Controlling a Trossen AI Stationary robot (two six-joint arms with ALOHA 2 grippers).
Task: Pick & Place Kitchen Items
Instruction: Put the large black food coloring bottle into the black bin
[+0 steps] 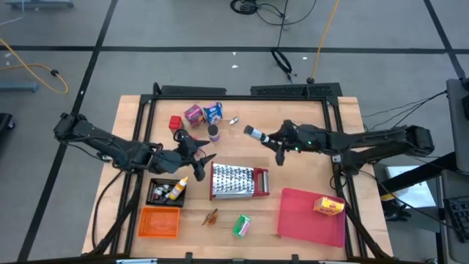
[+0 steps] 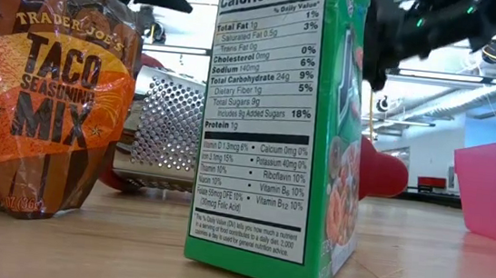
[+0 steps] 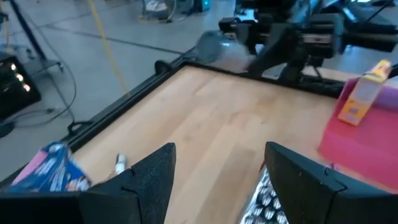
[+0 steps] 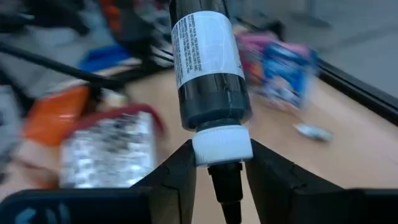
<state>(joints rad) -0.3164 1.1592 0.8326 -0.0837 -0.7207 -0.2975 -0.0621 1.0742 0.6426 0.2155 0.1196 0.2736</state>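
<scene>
The bottle's loose end (image 1: 249,130) sticks out clear while the robot's right gripper pinches the bottle's white cap (image 4: 222,145), so the left gripper goes on heading for that end before it closes there.
My right gripper (image 1: 267,136) hangs above the table's middle, shut on a small dark bottle (image 1: 253,133) with a white label and white cap, which sticks out toward the table's left. My left gripper (image 1: 204,152) hovers open and holds nothing, left of the steel grater (image 1: 239,181) and near a dark round jar (image 1: 213,133). Pink (image 1: 193,114), blue (image 1: 213,111) and red (image 1: 174,122) boxes stand at the far left. A green box (image 2: 277,124) and a taco seasoning packet (image 2: 43,92) stand upright at the near edge. My right gripper pinches the bottle's white cap (image 4: 222,144) between its two fingers, one on each side. The fingers come nearly level from the table's right, in line with the bottle. The bottle points straight out past the fingertips, lifted clear of the table.
A flat red tray (image 1: 300,220) at the near right carries a yellow box (image 1: 329,206). An orange basket (image 1: 160,221) and a black bin (image 1: 157,192) with small bottles sit near left. A black frame (image 1: 242,91) edges the table. Bare wood lies between the grater and the far boxes.
</scene>
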